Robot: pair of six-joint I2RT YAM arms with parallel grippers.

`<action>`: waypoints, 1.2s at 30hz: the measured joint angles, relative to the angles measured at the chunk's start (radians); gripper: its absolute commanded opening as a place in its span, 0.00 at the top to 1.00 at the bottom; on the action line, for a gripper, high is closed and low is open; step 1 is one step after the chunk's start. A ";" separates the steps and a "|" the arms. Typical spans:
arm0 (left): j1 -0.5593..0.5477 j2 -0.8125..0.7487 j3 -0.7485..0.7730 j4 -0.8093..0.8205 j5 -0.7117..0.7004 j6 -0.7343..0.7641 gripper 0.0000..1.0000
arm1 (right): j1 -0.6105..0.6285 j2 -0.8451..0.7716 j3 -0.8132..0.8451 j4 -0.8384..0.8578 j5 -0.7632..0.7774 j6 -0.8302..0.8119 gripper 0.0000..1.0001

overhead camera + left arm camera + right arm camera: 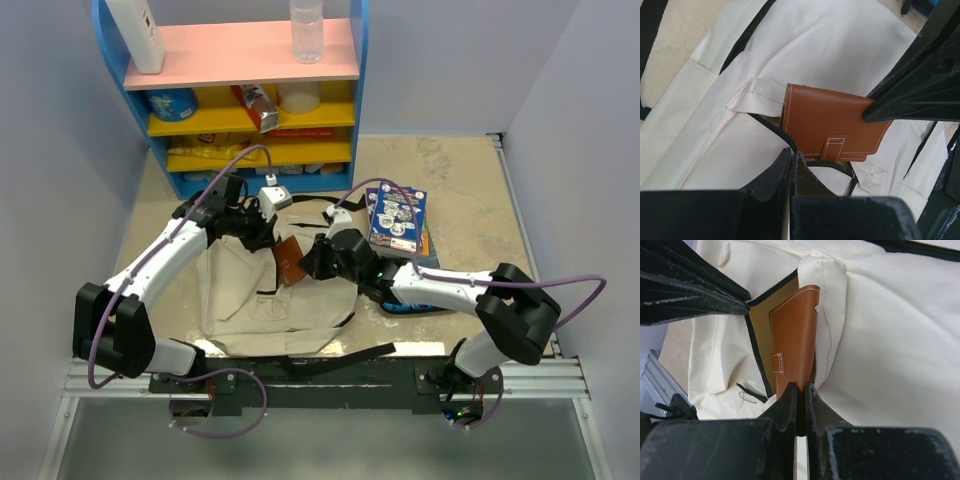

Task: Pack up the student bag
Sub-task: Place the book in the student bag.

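Observation:
The brown wallet's edge (776, 332) is inside the pocket opening (761, 330) that my left gripper is holding up. My right gripper should go on pushing until the wallet is inside.
The beige student bag (262, 300) lies flat on the table, its front pocket unzipped. My left gripper (262, 228) is shut on the pocket's black zipper edge (771, 125) and holds the opening up; its tips (792, 156) pinch the fabric. My right gripper (312, 262) is shut on the end of a brown leather wallet (795, 340), which stands partly inside the pocket opening against the tan lining (759, 315). The wallet also shows in the left wrist view (832, 125) and the top view (290, 260). The pocket's inside is mostly hidden.
A blue shelf unit (245, 90) with a pink top stands at the back, holding a bottle (306, 28), a white box (137, 32) and snacks. Books (398, 220) lie to the right of the bag. A blue case (412, 306) lies under my right arm.

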 measured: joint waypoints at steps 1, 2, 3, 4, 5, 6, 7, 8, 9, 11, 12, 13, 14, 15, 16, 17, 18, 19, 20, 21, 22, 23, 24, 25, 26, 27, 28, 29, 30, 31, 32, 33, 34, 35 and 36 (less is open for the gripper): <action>0.000 0.000 0.000 0.000 0.003 0.000 1.00 | 0.000 0.001 -0.007 0.009 -0.005 0.002 1.00; 0.000 0.000 0.000 0.000 0.005 -0.001 1.00 | 0.001 0.006 -0.013 0.019 -0.011 0.004 1.00; 0.000 0.000 0.000 0.000 0.007 -0.001 1.00 | 0.003 0.017 -0.014 0.032 -0.014 0.006 1.00; 0.000 0.000 0.000 0.000 0.010 -0.002 1.00 | 0.005 0.035 -0.014 0.051 -0.020 0.008 1.00; 0.000 0.000 0.000 0.000 0.011 -0.002 1.00 | 0.008 0.056 -0.011 0.066 -0.025 0.010 1.00; 0.000 0.000 0.000 -0.001 0.014 -0.002 1.00 | 0.009 0.082 -0.004 0.080 -0.031 0.010 1.00; 0.000 0.000 0.000 -0.003 0.016 -0.002 1.00 | 0.009 0.111 0.011 0.091 -0.035 0.010 1.00; 0.000 0.000 0.000 -0.009 0.016 -0.002 1.00 | 0.010 0.140 0.028 0.100 -0.039 0.010 1.00; 0.000 0.000 0.000 -0.011 0.016 -0.002 1.00 | 0.011 0.162 0.042 0.106 -0.040 0.010 1.00; 0.000 0.000 0.000 -0.014 0.011 -0.002 1.00 | 0.019 0.211 0.087 0.115 -0.038 0.011 1.00; 0.000 0.000 0.000 -0.015 0.009 -0.002 1.00 | 0.026 0.230 0.108 0.118 -0.036 0.011 1.00; 0.001 0.000 0.000 -0.016 0.009 -0.002 1.00 | 0.032 0.243 0.125 0.123 -0.034 0.011 1.00; 0.000 0.000 0.000 -0.017 0.009 -0.002 1.00 | 0.039 0.258 0.145 0.127 -0.028 0.011 1.00; 0.000 0.000 0.000 -0.018 0.010 -0.002 1.00 | 0.045 0.268 0.160 0.132 -0.020 0.011 1.00; 0.000 0.000 0.000 -0.020 0.010 -0.002 1.00 | 0.053 0.276 0.171 0.141 -0.010 0.013 1.00; 0.000 0.000 0.000 -0.021 0.011 -0.001 1.00 | 0.057 0.277 0.174 0.150 -0.006 0.014 1.00; 0.000 0.000 0.000 -0.021 0.016 0.000 1.00 | 0.060 0.277 0.174 0.156 -0.002 0.015 1.00; 0.000 0.000 0.000 -0.022 0.020 0.001 1.00 | 0.064 0.276 0.174 0.166 0.006 0.016 1.00; 0.000 0.000 0.000 -0.022 0.025 0.003 1.00 | 0.065 0.276 0.174 0.171 0.014 0.016 1.00; 0.000 0.000 0.000 -0.022 0.029 0.008 1.00 | 0.066 0.275 0.174 0.172 0.018 0.016 1.00; 0.000 0.000 0.000 -0.022 0.032 0.014 1.00 | 0.066 0.274 0.173 0.173 0.023 0.016 1.00; 0.000 0.000 0.000 -0.022 0.034 0.015 1.00 | 0.066 0.274 0.172 0.176 0.026 0.016 1.00; 0.000 0.000 0.000 -0.022 0.037 0.018 1.00 | 0.066 0.274 0.170 0.178 0.031 0.016 1.00; 0.000 0.000 0.000 -0.022 0.039 0.019 1.00 | 0.066 0.274 0.169 0.180 0.040 0.016 1.00; 0.000 0.000 0.000 -0.022 0.040 0.020 1.00 | 0.066 0.274 0.168 0.182 0.042 0.016 1.00; 0.000 0.000 0.000 -0.022 0.040 0.020 1.00 | 0.068 0.274 0.168 0.184 0.042 0.018 0.99; 0.000 0.000 0.000 -0.021 0.040 0.020 1.00 | 0.069 0.274 0.168 0.187 0.042 0.020 0.92; 0.000 0.000 0.000 -0.021 0.040 0.020 1.00 | 0.070 0.276 0.168 0.191 0.042 0.021 0.83; 0.000 0.000 0.000 -0.021 0.040 0.020 1.00 | 0.072 0.280 0.171 0.194 0.044 0.023 0.69; 0.000 0.000 0.000 -0.021 0.040 0.019 1.00 | 0.075 0.290 0.176 0.198 0.047 0.024 0.62; 0.000 0.000 0.000 -0.021 0.039 0.019 1.00 | 0.079 0.304 0.188 0.200 0.049 0.024 0.55; 0.000 -0.001 0.000 -0.021 0.035 0.019 1.00 | 0.083 0.323 0.204 0.200 0.055 0.022 0.40; 0.000 -0.001 0.000 -0.021 0.031 0.019 1.00 | 0.087 0.343 0.219 0.198 0.063 0.019 0.32; 0.000 -0.002 -0.001 -0.021 0.022 0.017 1.00 | 0.091 0.356 0.228 0.194 0.068 0.018 0.24; 0.001 -0.003 -0.001 -0.019 0.018 0.014 1.00 | 0.095 0.358 0.229 0.181 0.077 0.016 0.08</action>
